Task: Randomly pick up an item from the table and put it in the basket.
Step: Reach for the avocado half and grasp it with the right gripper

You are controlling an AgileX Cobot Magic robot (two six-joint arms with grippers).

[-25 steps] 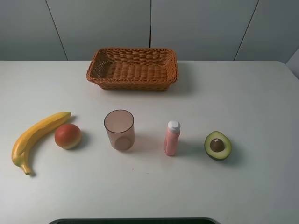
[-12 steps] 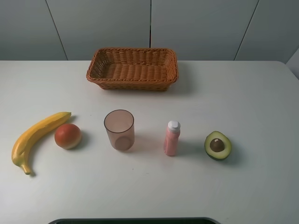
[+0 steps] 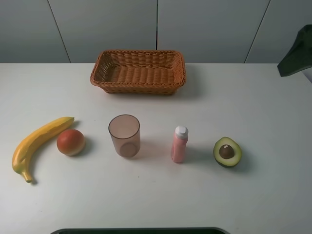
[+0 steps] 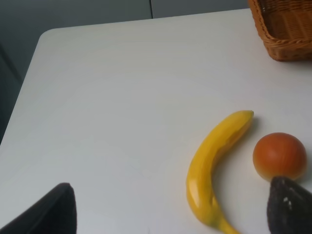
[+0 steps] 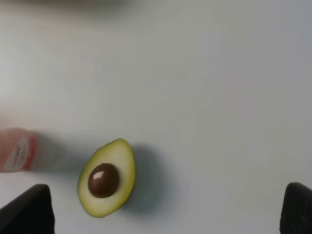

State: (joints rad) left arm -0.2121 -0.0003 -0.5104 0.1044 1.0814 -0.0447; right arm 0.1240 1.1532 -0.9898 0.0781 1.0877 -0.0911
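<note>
I carry on lowering my right gripper toward the avocado (image 3: 227,152) until its fingers are on both sides of it, because an open gap (image 3: 201,153) separates the halved avocado from the pink bottle.
The halved avocado (image 3: 227,152) lies cut side up on the white table (image 3: 253,102), at the front right; it also shows in the right wrist view (image 5: 107,177). The brown wicker basket (image 3: 138,71) stands empty at the back centre. My right gripper (image 5: 161,212) is open and empty, above the table with the avocado below and between its fingertips (image 5: 27,209). A dark part of my right arm (image 3: 297,51) shows at the right edge of the high view. My left gripper (image 4: 168,214) is open and empty, above the table's left side near the banana.
A yellow banana (image 3: 38,144) and a red-orange round fruit (image 3: 70,142) lie at the front left. A clear brownish cup (image 3: 125,135) stands in the middle. A pink bottle with a white cap (image 3: 179,144) stands just left of the avocado.
A dark part of my right arm has come into the high view at the upper right edge. The objects on the table have not moved.
</note>
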